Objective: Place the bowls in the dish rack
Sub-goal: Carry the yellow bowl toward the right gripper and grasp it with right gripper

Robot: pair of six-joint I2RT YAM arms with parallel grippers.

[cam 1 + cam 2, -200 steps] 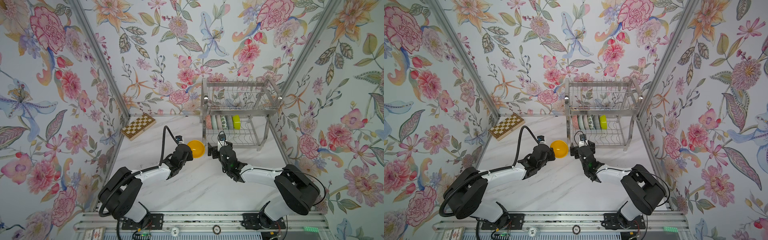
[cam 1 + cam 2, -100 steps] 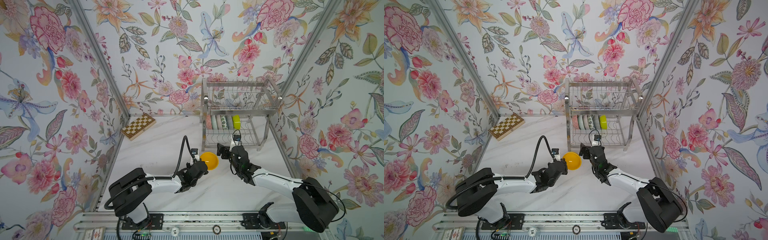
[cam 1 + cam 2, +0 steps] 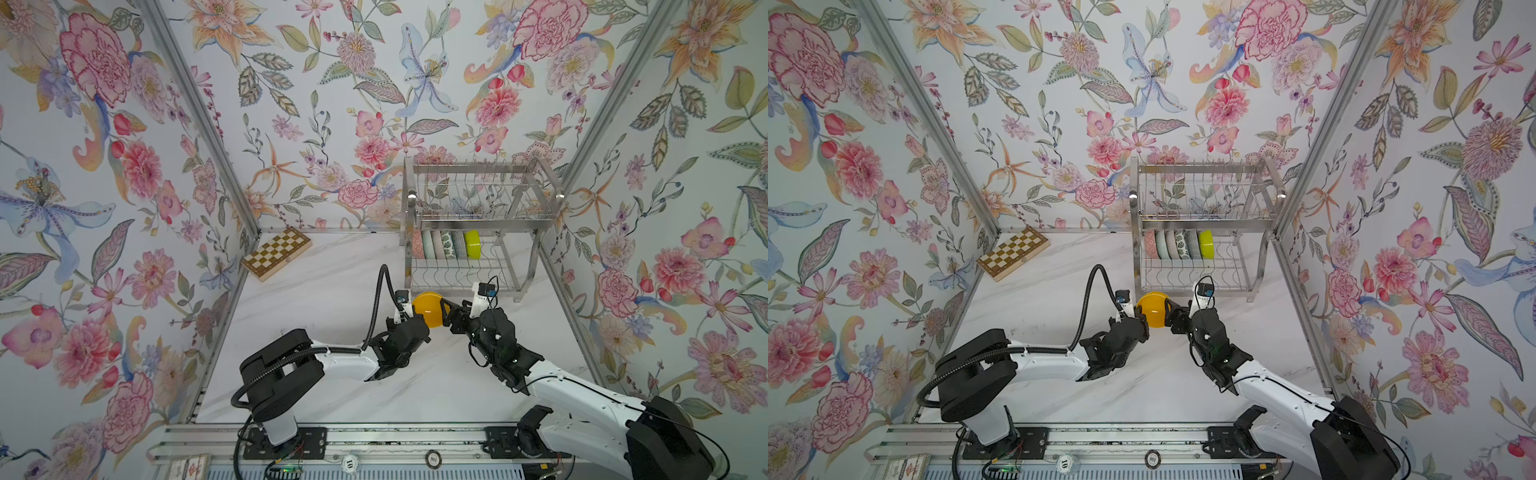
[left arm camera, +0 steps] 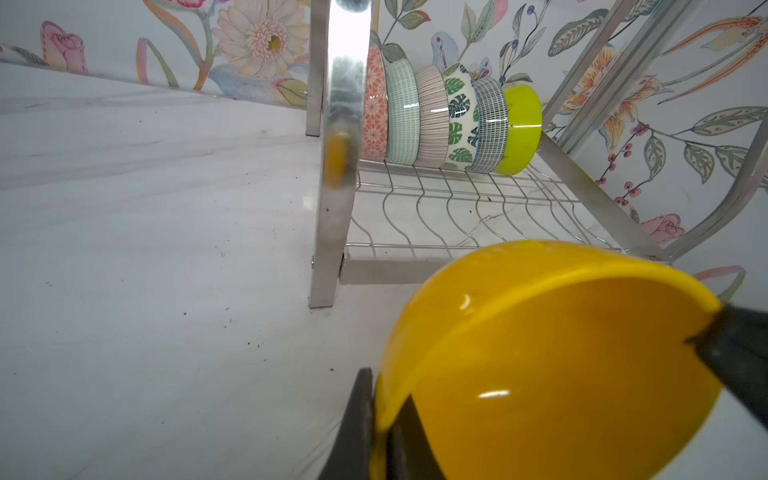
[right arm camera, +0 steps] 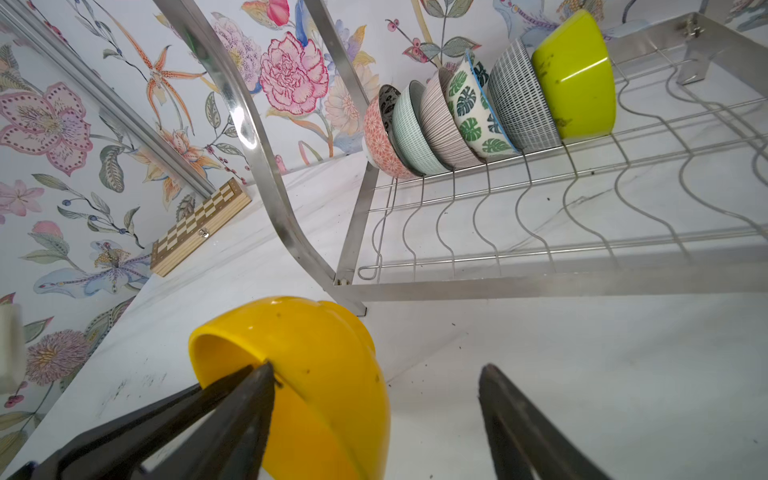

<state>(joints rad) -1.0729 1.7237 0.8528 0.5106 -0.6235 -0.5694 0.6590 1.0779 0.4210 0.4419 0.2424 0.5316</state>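
My left gripper needs to keep its hold on the orange-yellow bowl (image 3: 429, 308) for now, because my right gripper's fingers are still open around the bowl's opposite rim (image 3: 441, 306). Next, my right gripper should grip that rim, and only then should my left gripper let go.
The orange-yellow bowl (image 3: 428, 309) (image 3: 1153, 309) hangs tilted in front of the dish rack (image 3: 478, 208) (image 3: 1204, 224). My left gripper (image 3: 411, 320) (image 4: 384, 399) is shut on its rim. My right gripper (image 3: 446, 313) (image 5: 376, 372) stands open at the bowl's opposite side: one finger touches the rim of the bowl (image 5: 324, 374), the other is apart from it. Several bowls (image 3: 446, 244) stand on edge in a row on the rack's lower shelf (image 5: 540, 286), the lime green bowl (image 4: 519, 129) last in the row.
A wooden chessboard (image 3: 276, 252) (image 5: 199, 228) lies at the back left by the wall. The rack's front leg (image 4: 336, 166) stands close to the held bowl. Flowered walls close in the white marble table (image 3: 316, 299) on three sides.
The left gripper has carried the bowl to the right, up to the rack's front. The right gripper has come in against the bowl and its jaws have narrowed.
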